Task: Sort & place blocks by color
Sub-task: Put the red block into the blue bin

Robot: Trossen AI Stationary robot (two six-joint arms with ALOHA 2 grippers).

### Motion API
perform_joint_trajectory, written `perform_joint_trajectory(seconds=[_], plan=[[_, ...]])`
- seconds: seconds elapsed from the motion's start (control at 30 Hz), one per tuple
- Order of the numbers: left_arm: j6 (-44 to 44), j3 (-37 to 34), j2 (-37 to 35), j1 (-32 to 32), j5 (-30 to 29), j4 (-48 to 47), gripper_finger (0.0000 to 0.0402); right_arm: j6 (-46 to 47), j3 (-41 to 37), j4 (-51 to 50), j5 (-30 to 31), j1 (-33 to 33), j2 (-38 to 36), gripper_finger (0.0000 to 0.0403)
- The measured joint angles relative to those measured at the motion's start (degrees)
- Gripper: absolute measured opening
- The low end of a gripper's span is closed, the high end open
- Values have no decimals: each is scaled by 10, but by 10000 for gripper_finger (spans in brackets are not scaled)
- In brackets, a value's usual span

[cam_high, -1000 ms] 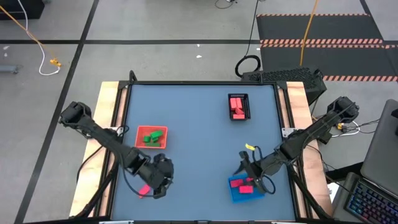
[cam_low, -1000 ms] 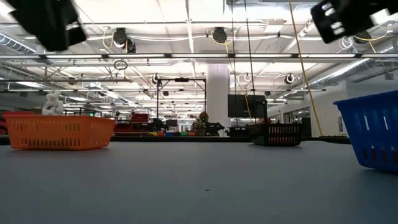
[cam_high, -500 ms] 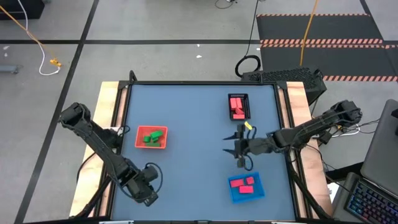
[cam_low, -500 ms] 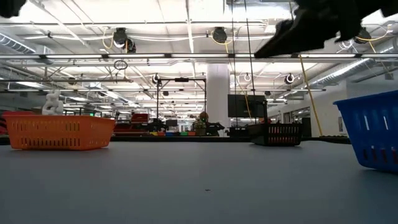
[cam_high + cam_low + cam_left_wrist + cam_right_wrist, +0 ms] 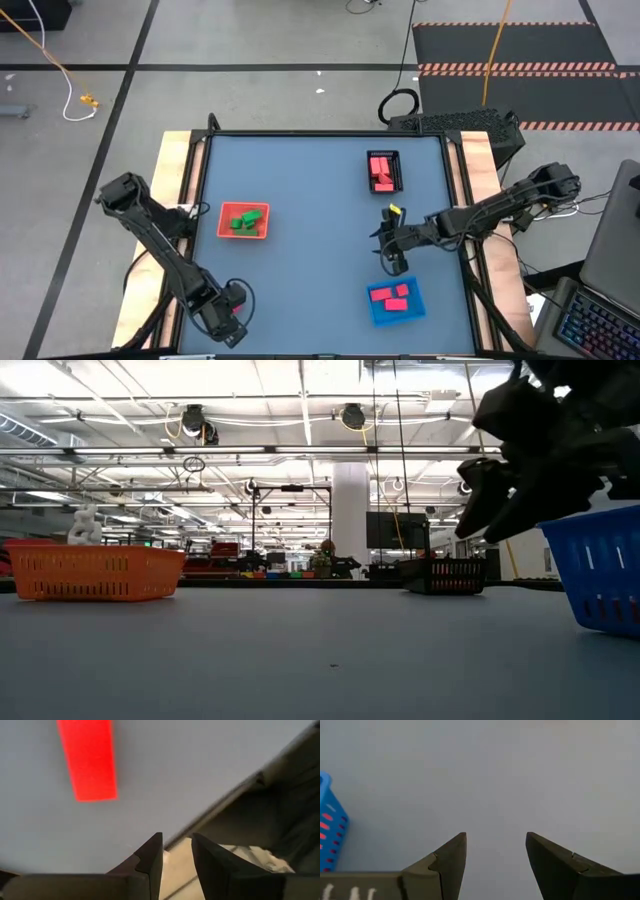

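The fingers of my left gripper are pointing past the red block at the table's edge (image 5: 202, 819). They should open and move over the block's long sides (image 5: 91, 761).
My left gripper (image 5: 230, 322) hovers at the table's near-left corner, narrowly open and empty (image 5: 177, 847). A red bar-shaped block (image 5: 89, 760) lies flat on the table just ahead of its fingers, and only a red speck of it (image 5: 238, 308) shows from above. My right gripper (image 5: 390, 256) is open and empty (image 5: 496, 845) over bare table between the black tray (image 5: 383, 172) and the blue tray (image 5: 377, 312). The black tray holds red blocks (image 5: 380, 170). Pink-red blocks (image 5: 393, 294) lie in the blue tray. Green blocks (image 5: 243, 220) lie in the orange tray (image 5: 262, 231).
The table's near edge and wooden left rail (image 5: 240, 855) lie right by my left gripper. In the low view the orange tray (image 5: 95, 572) stands left, the black tray (image 5: 445, 575) far back, and the blue tray (image 5: 600, 575) right, under my right arm (image 5: 530, 450).
My left gripper has moved toward the table's near-left corner, passing over the red bar on the table. My right gripper rose from above the blue tray, swung toward the far edge, then came slightly back toward the near edge.
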Motion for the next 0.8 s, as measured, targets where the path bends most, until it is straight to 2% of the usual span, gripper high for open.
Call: perform_joint_trajectory(seconds=[0.27, 0.63, 0.8], plan=[[37, -1, 20, -7, -27, -83, 120, 15, 0, 7, 0, 22, 0, 198], [41, -1, 39, -5, -59, -90, 247, 56, 0, -37, 0, 56, -1, 198], [36, -1, 39, -5, -64, -89, 284, 78, 0, -93, -1, 67, -14, 198]])
